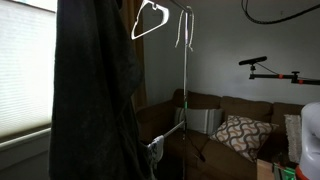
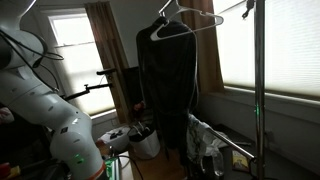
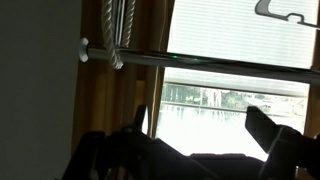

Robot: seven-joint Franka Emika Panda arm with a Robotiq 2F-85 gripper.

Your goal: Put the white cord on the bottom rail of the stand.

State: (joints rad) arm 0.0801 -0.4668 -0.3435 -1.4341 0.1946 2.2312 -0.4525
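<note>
The white cord hangs near the top bar's end [image 3: 88,50], outside my open fingers. My gripper should move toward that end and grip the cord [image 3: 117,59] next to the top bar.
The white cord [image 3: 115,30] is looped over the stand's top rail [image 3: 220,62] near its end. The wrist picture stands upside down, so the cord runs toward the top edge. It also shows in an exterior view [image 1: 185,30], hanging from the top of the stand's upright pole [image 1: 185,95]. My gripper [image 3: 197,115] is open and empty, its two dark fingers apart and pointing at the rail, to the side of the cord and not touching it. The gripper itself does not show in the exterior views. The lower rail [image 2: 238,152] carries some cloth.
A dark garment [image 2: 170,85] on a hanger fills much of the stand. An empty white hanger [image 1: 150,18] hangs beside the cord. A brown sofa with a patterned pillow [image 1: 240,135] stands behind. My white arm [image 2: 45,105] is by a bright window [image 3: 230,105].
</note>
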